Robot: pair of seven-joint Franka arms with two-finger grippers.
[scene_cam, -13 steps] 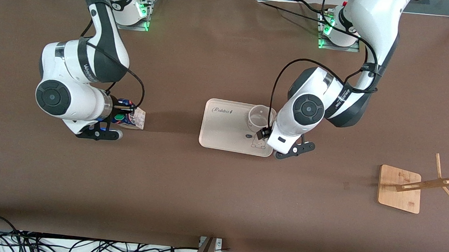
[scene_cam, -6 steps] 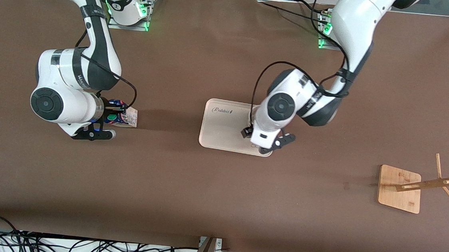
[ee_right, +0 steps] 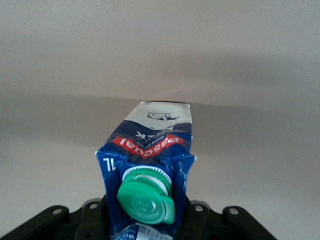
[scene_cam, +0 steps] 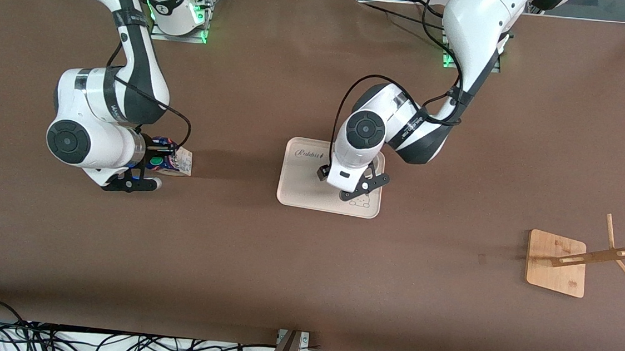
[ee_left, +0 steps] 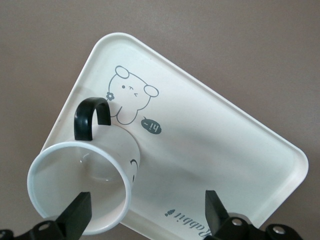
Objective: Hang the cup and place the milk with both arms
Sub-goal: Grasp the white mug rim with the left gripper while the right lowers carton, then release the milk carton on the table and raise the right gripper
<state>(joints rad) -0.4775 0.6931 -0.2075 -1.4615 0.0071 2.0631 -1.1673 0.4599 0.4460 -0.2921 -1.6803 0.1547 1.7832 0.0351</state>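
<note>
I expect the cup to hang tipped to the side when I slide it onto a peg, because the black loop handle (ee_left: 92,116) leaves a gap beside the cup (ee_left: 84,175).
The cup (ee_left: 80,197), a white mug with a black loop handle (ee_left: 92,116), stands on the cream tray (ee_left: 215,150); in the front view my left arm hides it. My left gripper (ee_left: 145,217) hangs open over the tray (scene_cam: 300,186). One of its fingers (ee_left: 76,216) is over the cup's mouth and the other over the tray's rim. The milk (ee_right: 150,155), a blue and white carton with a green cap (ee_right: 146,195), sits crumpled between the jaws of my right gripper (ee_right: 147,222). It points sideways (scene_cam: 174,160) toward the tray, at the right arm's end of the table.
A wooden rack (scene_cam: 556,263) with a flat base and slanted pegs stands at the left arm's end of the table, nearer the front camera than the tray. Cables lie along the table's front edge.
My left arm has swung across the tray toward the right arm's end and now covers the cup in the front view. The right gripper and the milk shifted slightly away from the tray.
</note>
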